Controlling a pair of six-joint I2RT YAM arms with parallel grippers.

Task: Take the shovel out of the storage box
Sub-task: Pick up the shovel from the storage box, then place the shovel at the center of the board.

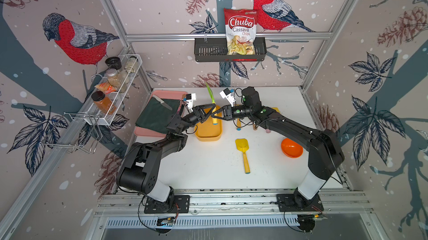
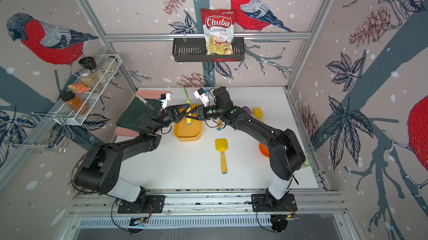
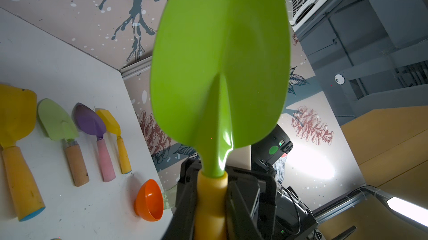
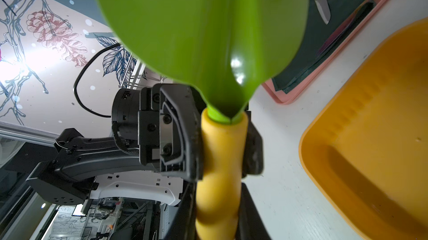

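Next, my left gripper opens and moves away before my right gripper puts the shovel down next to the yellow shovel, because both my grippers are clamped on the shovel's handle (image 1: 215, 120).
The shovel (image 1: 210, 93) has a green blade and a yellow handle. It stands upright, blade up, over the far end of the yellow-orange storage box (image 1: 208, 135), in both top views (image 2: 186, 94). My left gripper (image 1: 211, 112) is shut on the handle from the left, and my right gripper (image 1: 217, 116) is shut on it from the right. The left wrist view shows the blade (image 3: 220, 53) above my left gripper (image 3: 212, 204). In the right wrist view my right gripper (image 4: 217, 215) clamps the handle (image 4: 220, 157) lower down, beside the storage box (image 4: 370, 134). Whether the handle's blue end touches the box floor I cannot tell.
A yellow shovel (image 1: 243, 152) lies mid-table and an orange bowl (image 1: 291, 148) to its right. Several more shovels (image 3: 90, 123) lie in a row behind the right arm. A pink tray (image 1: 162, 92) with a dark cloth and a knife sits at the left.
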